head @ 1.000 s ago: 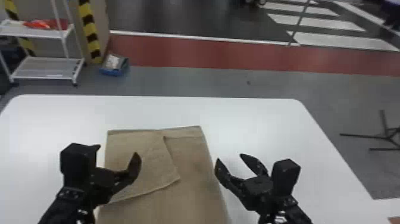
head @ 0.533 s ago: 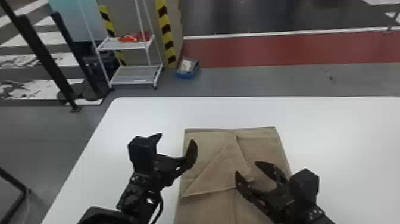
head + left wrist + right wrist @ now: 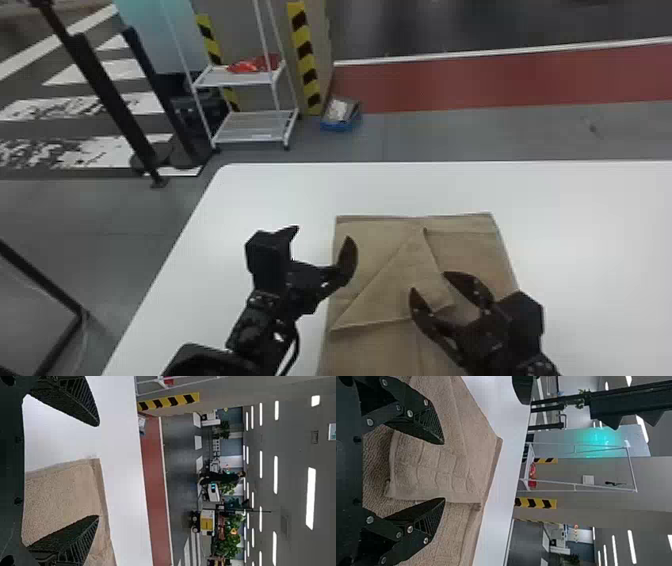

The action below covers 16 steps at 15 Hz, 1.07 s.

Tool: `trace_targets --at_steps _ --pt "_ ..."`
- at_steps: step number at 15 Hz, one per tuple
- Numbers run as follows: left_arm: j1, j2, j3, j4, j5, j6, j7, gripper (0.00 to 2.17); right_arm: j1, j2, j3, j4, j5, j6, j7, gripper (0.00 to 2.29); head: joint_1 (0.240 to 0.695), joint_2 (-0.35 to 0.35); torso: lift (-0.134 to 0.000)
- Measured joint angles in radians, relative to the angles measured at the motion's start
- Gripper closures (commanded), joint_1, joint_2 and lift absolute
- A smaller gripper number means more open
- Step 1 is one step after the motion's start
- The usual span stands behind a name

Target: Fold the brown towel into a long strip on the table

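Observation:
I expect the brown towel (image 3: 468, 245) to open out much wider when I lift its corners and pull them apart, because a flap lies folded over along a slanting crease (image 3: 381, 277).
The brown towel (image 3: 465, 250) lies on the white table (image 3: 590, 240), a flap folded across its top with a slanting crease. Over the towel's left edge my left gripper (image 3: 320, 245) stands open and holds nothing. My right gripper (image 3: 431, 286) hangs open above the flap's lower right corner. The left wrist view has the left gripper (image 3: 98, 471) with its fingers apart, the towel's edge (image 3: 59, 494) between and beyond them. In the right wrist view, the flap (image 3: 439, 471) of the towel lies between the spread fingers of the right gripper (image 3: 443, 471).
Past the table's far edge stand a white wire shelf (image 3: 250, 127) and a blue box (image 3: 341, 115) on the floor. Black posts (image 3: 110, 100) rise beyond the table's left side.
The head view has swung to the left. My right gripper has moved from beside the towel's right edge to over the flap.

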Motion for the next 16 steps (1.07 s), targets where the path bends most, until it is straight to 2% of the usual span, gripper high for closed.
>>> trace_targets --at_steps 5,10,11,12,16 --pt "0.003 -0.001 -0.002 0.001 -0.002 -0.001 0.0 0.07 -0.023 0.004 -0.011 0.022 0.0 0.077 -0.012 0.47 0.695 0.185 -0.112" --pt "0.003 0.0 0.003 0.014 0.0 -0.016 -0.001 0.07 -0.018 0.003 -0.004 0.011 -0.004 0.082 -0.012 0.47 0.695 0.193 -0.112" --pt "0.003 0.0 0.004 0.014 0.0 -0.018 -0.001 0.07 -0.013 0.002 -0.005 0.0 -0.005 0.08 -0.012 0.49 0.695 0.194 -0.112" --pt "0.002 0.0 0.004 0.014 0.0 -0.019 -0.001 0.07 -0.009 0.001 -0.005 -0.009 -0.005 0.081 -0.012 0.62 0.695 0.195 -0.112" --pt "0.001 -0.001 0.004 0.018 0.001 -0.02 -0.002 0.07 -0.009 0.0 -0.01 -0.017 -0.001 0.123 -0.011 0.65 0.695 0.191 -0.112"
